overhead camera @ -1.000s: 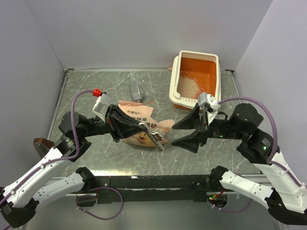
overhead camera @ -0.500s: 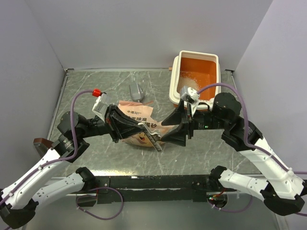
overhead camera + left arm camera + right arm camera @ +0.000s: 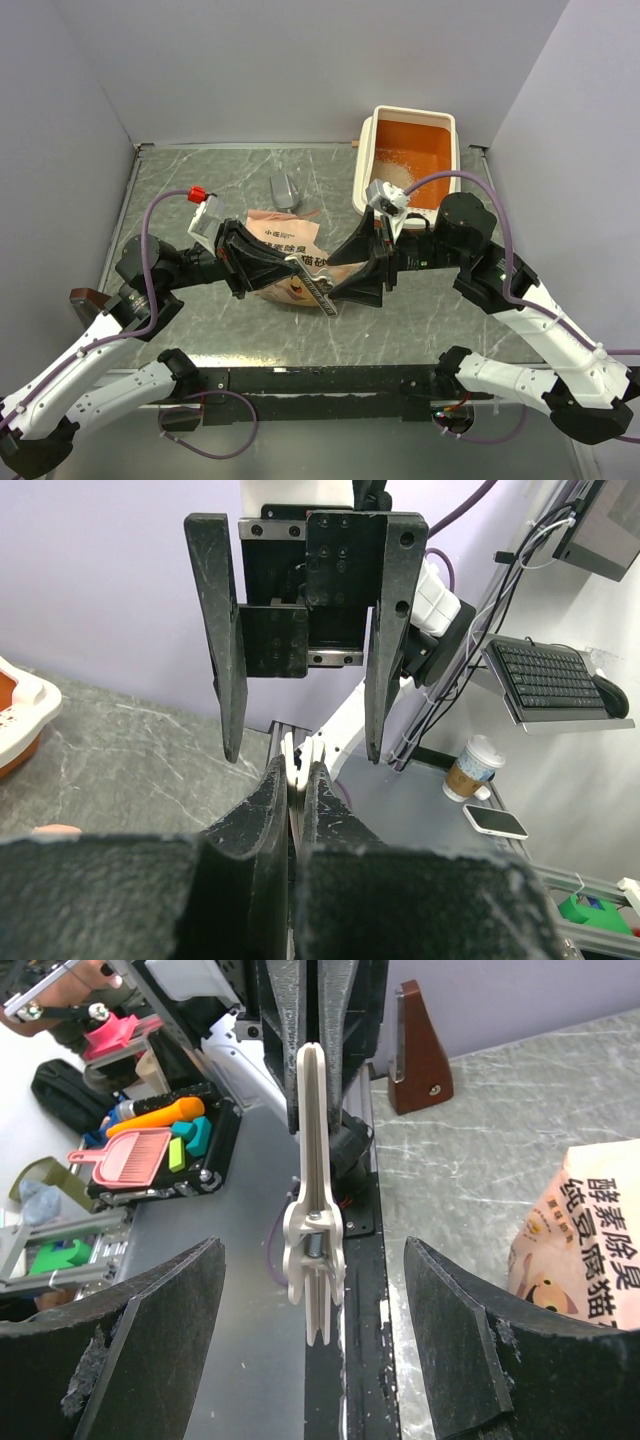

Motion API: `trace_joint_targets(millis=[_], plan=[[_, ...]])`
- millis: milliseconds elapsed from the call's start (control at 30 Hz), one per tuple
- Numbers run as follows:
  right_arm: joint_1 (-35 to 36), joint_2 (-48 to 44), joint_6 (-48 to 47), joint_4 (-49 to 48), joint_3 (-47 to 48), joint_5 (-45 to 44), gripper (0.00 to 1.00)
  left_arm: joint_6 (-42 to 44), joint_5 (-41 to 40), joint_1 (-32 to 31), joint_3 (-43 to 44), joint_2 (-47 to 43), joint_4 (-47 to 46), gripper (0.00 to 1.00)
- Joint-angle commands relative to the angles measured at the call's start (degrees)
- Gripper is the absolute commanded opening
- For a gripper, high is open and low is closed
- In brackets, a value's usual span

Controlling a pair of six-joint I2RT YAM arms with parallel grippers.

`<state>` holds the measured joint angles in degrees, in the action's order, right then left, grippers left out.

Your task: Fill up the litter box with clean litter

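My left gripper is squeezing the clip's long arms (image 3: 315,1130) shut, so my right gripper should take hold of the clip's short handles (image 3: 317,1305) to free my left gripper for the bag.
The litter box (image 3: 442,128) stands at the back right, orange inside, with a patch of clean litter (image 3: 393,176) on its floor. The pink-orange bag (image 3: 284,238) lies mid-table. My left gripper (image 3: 298,268) is shut on a cream-white spring clip (image 3: 319,287) at the bag's edge. In the left wrist view the clip (image 3: 294,752) shows pinched between the shut fingers (image 3: 258,825). My right gripper (image 3: 340,279) is open and faces the left one. In the right wrist view its fingers (image 3: 160,1320) stand wide on both sides of the clip (image 3: 315,1210), not touching it.
A small grey metal scoop (image 3: 284,190) lies behind the bag. The bag's printed side (image 3: 585,1230) shows left of the right gripper. Grey walls close the table on three sides. A brown block (image 3: 414,1050) stands at the left table edge.
My right arm has swung left from beside the litter box to the bag, and its open jaws now flank the clip's free end. The left gripper has stayed shut on the clip.
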<state>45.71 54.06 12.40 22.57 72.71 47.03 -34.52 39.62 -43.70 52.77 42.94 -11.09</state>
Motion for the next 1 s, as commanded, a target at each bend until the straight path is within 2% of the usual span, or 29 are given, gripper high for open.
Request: trace_joint_targets(millis=[0, 200, 233, 267, 300, 333, 367, 400, 467, 500, 533, 800, 967], plan=[[1.2, 0.8, 0.2, -3.4, 0.0, 0.6, 0.79, 0.4, -0.4, 0.1, 2.4, -0.4, -1.0, 0.02], [1.6, 1.2, -0.2, -3.2, 0.1, 0.3, 0.78, 0.1, -0.4, 0.1, 2.7, -0.1, -1.5, 0.05], [1.8, 1.4, -0.3, -3.2, 0.0, 0.3, 0.73, 0.0, -0.3, 0.1, 2.6, 0.0, -1.6, 0.06], [1.9, 1.7, -0.4, -3.1, 0.2, 0.9, 0.61, -0.2, -0.3, 0.1, 2.7, 0.1, -2.0, 0.07], [2.4, 2.5, -0.9, -2.6, 0.4, 0.6, 0.11, -0.4, -0.4, 0.1, 2.6, 0.1, -2.1, 0.11], [2.5, 3.1, -1.0, -1.5, 1.5, -0.5, 0.00, -0.4, -0.6, 0.1, 2.6, 0.0, -2.0, 0.15], [2.6, 3.7, -1.2, -0.2, 1.6, -1.9, 0.00, -0.4, -0.9, 0.1, 2.7, 0.0, -1.9, 0.23], [2.7, 3.6, -1.6, 0.1, 1.5, -2.5, 0.00, -0.2, -1.6, 0.1, 2.8, -0.3, -1.6, 0.39], [2.8, 2.0, -1.0, -1.5, 0.1, -4.8, 0.00, 0.9, -2.1, 0.1, 2.2, -1.0, -1.3, 0.59], [2.7, 1.5, -1.2, -1.7, -0.2, -5.4, 0.00, 1.5, -2.6, 0.1, 2.2, -1.9, -0.3, 0.85], [2.8, 1.0, -1.4, -1.7, -0.2, -5.9, 0.00, 2.2, -2.9, 0.2, 2.2, -2.3, 0.4, 0.99], [2.4, -1.5, -4.2, 5.1, 3.3, -15.3, 0.00, 12.1, -8.8, 0.1, 5.1, -3.2, 16.5, 0.97], [0.8, -3.5, -6.6, 9.6, 4.3, -20.6, 0.00, 19.8, -19.0, 0.1, 5.8, -2.4, 26.5, 0.97]])
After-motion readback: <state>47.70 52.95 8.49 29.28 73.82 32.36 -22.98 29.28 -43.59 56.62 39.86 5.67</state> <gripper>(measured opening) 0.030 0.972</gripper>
